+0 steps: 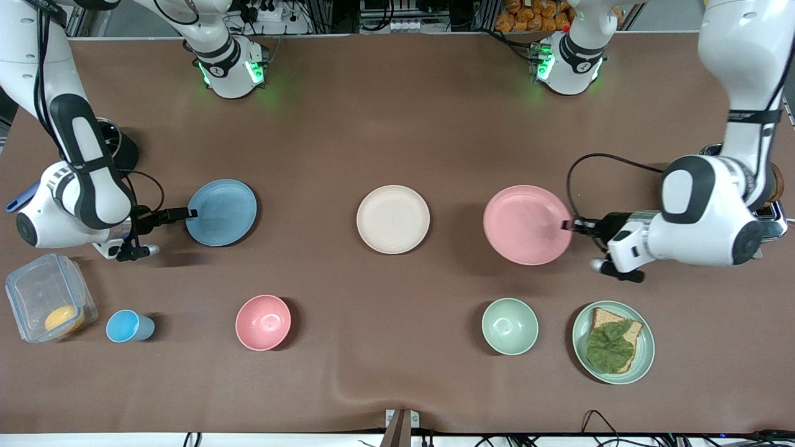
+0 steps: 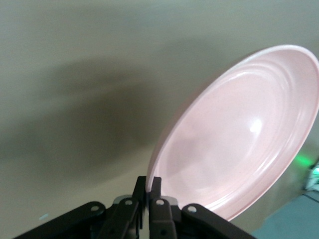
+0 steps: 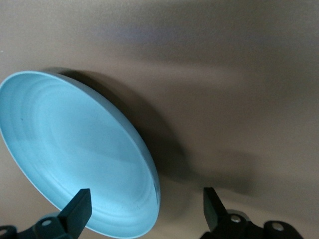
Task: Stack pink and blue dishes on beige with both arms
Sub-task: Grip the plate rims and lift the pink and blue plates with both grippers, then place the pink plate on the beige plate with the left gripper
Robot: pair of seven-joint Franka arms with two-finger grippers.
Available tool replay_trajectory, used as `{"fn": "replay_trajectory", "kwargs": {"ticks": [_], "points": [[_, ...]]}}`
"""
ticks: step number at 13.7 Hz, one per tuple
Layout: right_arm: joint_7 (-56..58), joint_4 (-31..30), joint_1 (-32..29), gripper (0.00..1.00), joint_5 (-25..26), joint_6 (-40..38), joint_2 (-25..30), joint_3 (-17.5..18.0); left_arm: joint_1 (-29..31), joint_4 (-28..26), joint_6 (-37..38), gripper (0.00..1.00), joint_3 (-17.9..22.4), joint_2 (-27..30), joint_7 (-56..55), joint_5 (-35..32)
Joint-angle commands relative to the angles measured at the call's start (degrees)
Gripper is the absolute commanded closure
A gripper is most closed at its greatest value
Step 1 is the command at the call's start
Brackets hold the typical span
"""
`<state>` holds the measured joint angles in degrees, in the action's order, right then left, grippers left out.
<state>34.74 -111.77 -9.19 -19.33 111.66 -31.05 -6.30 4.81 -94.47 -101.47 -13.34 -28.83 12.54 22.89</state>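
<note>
The blue plate (image 1: 223, 212) appears as wide as the beige plate (image 1: 393, 219), so it should cover the stack nearly rim to rim when the robot lowers it.
The light blue plate (image 1: 220, 212) lies toward the right arm's end of the table. My right gripper (image 1: 189, 213) is at its rim and open; in the right wrist view the blue plate (image 3: 75, 149) has its edge between the spread fingers of the right gripper (image 3: 145, 209). The beige plate (image 1: 392, 219) lies bare at the table's middle. The pink plate (image 1: 526, 225) is toward the left arm's end, slightly raised over its shadow. My left gripper (image 1: 567, 225) is shut on its rim; in the left wrist view the left gripper (image 2: 151, 186) pinches the tilted pink plate (image 2: 239, 134).
Nearer the front camera stand a clear container (image 1: 46, 304) with something yellow inside, a blue cup (image 1: 127, 326), a pink bowl (image 1: 263, 322), a green bowl (image 1: 510, 326) and a green plate (image 1: 646, 357) with a leaf-topped sandwich. A metal appliance (image 1: 773, 217) sits beside the left arm.
</note>
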Motion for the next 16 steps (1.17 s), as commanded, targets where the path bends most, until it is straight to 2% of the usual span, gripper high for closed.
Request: {"fn": "replay_trajectory", "kwargs": {"ticks": [1, 3, 6, 9, 11, 14, 15, 16], "points": [[2.52, 0.15, -0.57, 0.23, -1.5, -0.57, -0.68, 0.77, -7.68, 7.36, 0.32, 1.0, 0.16, -5.96, -1.64, 1.63], [2.79, 0.15, -0.48, 0.37, -1.5, -0.74, -1.12, 0.94, -12.09, 7.73, -3.18, 1.0, 0.16, -8.42, -1.64, 2.85], [2.7, 0.33, -0.3, 0.65, -1.58, -1.36, -1.38, 1.03, -18.06, 7.73, -9.68, 1.0, 0.16, -11.5, -1.82, 6.54], [2.7, 0.41, -0.3, 0.92, -1.58, -1.88, -1.47, 1.12, -24.48, 7.72, -17.07, 1.0, 0.68, -13.53, -9.61, 6.11], [2.7, 1.03, -0.3, 1.0, -1.58, -2.68, -1.56, 1.12, -27.04, 7.55, -20.51, 1.0, 0.77, -14.85, -11.74, 5.85], [2.7, 3.05, -0.39, 1.0, -1.5, -5.05, -1.56, 1.03, -27.93, 7.29, -21.22, 1.0, 0.86, -15.29, -11.84, 5.15], [2.62, 3.4, -0.39, 1.0, -1.58, -5.66, -1.56, 1.03, -28.19, 7.2, -21.22, 0.48, 0.95, -15.29, -11.75, 4.62], [2.53, 3.49, -0.39, 1.0, -1.58, -6.02, -1.56, 1.12, -28.19, 7.29, -21.22, 0.0, 0.95, -15.03, -11.05, 2.96]]}}
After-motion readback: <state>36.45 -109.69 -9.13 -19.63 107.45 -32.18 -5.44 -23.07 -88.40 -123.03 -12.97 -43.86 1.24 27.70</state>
